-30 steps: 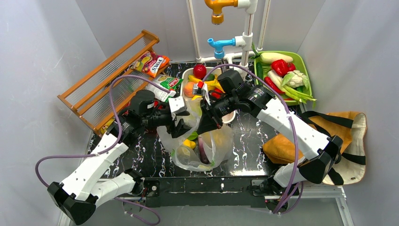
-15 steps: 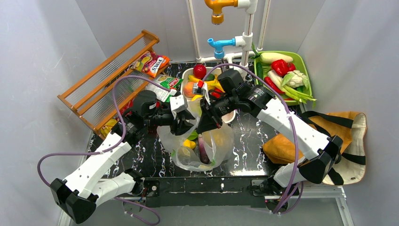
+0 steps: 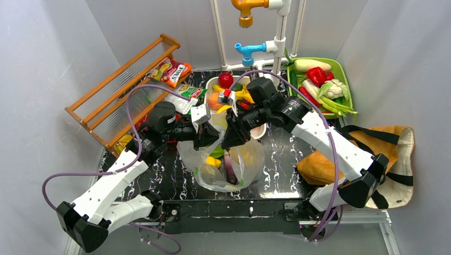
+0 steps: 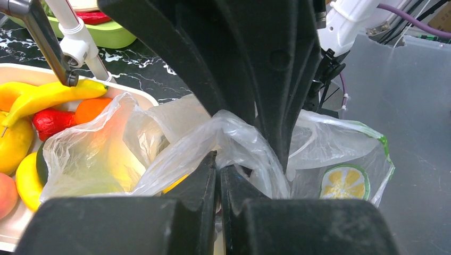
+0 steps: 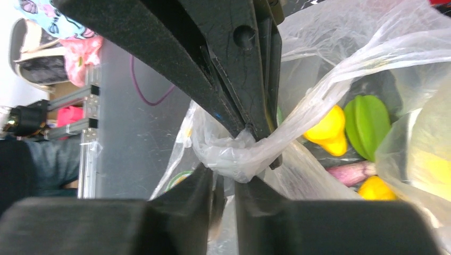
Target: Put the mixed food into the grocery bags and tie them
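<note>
The twisted plastic bunch [image 5: 236, 164] sits too shallow at my right gripper's fingers, so next my right gripper opens around the plastic [image 5: 210, 144] by my left gripper and closes deeper before pulling.
The clear lemon-print plastic bag [image 3: 228, 166] stands at the table's middle with a yellow fruit [image 5: 330, 127], a green fruit [image 5: 369, 125] and a purple vegetable [image 5: 353, 171] inside. Its top is drawn into a twisted bunch [image 5: 239, 154]. My left gripper [image 4: 219, 170] is shut on that plastic from the left. My right gripper [image 5: 226, 180] faces it tip to tip, jaws a little apart, with the bunch lying at its tips. The tan cloth tote [image 3: 396, 159] lies at the right. More toy fruit, an apple [image 3: 225, 79] and a banana [image 4: 53, 95], fills the cream tray [image 3: 209, 85].
Snack packets [image 3: 171, 70] lie at the back left beside a wooden rack [image 3: 122, 90]. A green tray [image 3: 345, 79] of vegetables stands at the back right. Toy taps on white pipes [image 3: 250, 50] rise behind the cream tray. My right arm's forearm reaches over the tote's edge.
My left gripper has reached right and closed on the bag's gathered plastic. My right gripper's jaws, shut a moment ago, have come slightly apart.
</note>
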`<state>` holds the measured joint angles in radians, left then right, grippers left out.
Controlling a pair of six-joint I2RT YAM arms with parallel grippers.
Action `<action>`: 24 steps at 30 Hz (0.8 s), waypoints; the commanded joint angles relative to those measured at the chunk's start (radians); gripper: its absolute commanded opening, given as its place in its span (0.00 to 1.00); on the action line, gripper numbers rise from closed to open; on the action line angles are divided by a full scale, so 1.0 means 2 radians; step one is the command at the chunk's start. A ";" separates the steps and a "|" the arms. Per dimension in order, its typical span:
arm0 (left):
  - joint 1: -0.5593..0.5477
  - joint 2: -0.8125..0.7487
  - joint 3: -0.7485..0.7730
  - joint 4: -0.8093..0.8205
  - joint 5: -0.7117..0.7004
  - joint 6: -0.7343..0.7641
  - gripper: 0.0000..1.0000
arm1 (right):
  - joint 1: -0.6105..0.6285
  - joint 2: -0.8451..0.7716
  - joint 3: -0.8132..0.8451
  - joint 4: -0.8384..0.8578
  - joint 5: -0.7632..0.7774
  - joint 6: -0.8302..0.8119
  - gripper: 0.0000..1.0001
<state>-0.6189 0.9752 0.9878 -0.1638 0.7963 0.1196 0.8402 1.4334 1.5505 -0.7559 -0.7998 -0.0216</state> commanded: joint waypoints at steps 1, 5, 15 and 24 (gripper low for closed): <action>-0.001 -0.002 0.010 0.019 0.000 -0.017 0.00 | 0.002 -0.035 0.032 0.014 0.042 0.013 0.35; 0.000 0.003 0.012 0.035 -0.005 -0.032 0.00 | -0.005 -0.070 0.009 0.036 0.096 0.043 0.39; -0.001 0.013 0.014 0.063 -0.026 -0.081 0.00 | -0.021 -0.164 -0.108 0.075 0.130 0.068 0.34; -0.001 0.021 0.014 0.097 -0.020 -0.108 0.00 | -0.021 -0.161 -0.146 0.102 0.100 0.076 0.16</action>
<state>-0.6189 1.0134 0.9882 -0.0254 0.7509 -0.0639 0.8001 1.1091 1.2552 -0.6346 -0.5579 0.1204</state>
